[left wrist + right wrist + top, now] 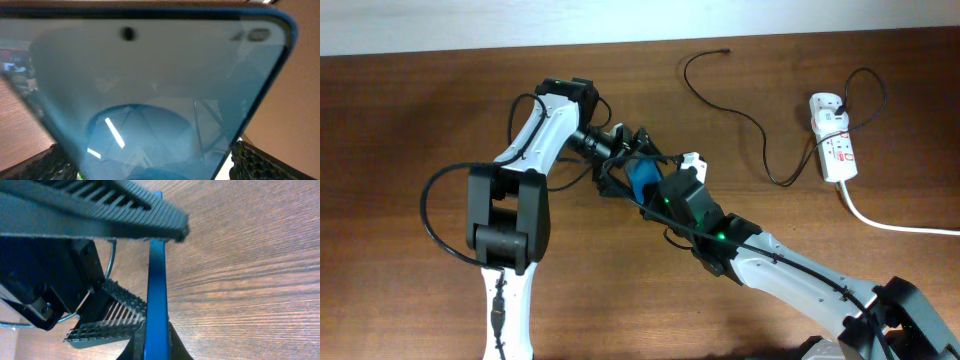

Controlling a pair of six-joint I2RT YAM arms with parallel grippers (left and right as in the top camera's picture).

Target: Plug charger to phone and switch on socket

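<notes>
The phone's broad screen (150, 85) faces my left gripper, whose fingers are spread across it, so next I back away, turn and pinch the phone by its thin edge (37, 115).
The phone (642, 180), with its cyan-blue screen, is held up off the table at the middle, between both grippers. My left gripper (623, 162) is open around it from the left. In the left wrist view the screen (150, 85) fills the frame with my fingers (150, 167) on both its edges. My right gripper (658, 196) grips it from the right. In the right wrist view the phone (156, 280) is edge-on between the jaws (156, 347). The charger cable (758, 125) lies at the back right, its tip (725, 50) free. The socket (832, 135) lies at the far right.
A thick white cord (895, 224) runs from the socket off the right edge. The brown wooden table (400, 130) ends at a white back edge. The left gripper's ribbed fingers (107, 317) show in the right wrist view beside the phone.
</notes>
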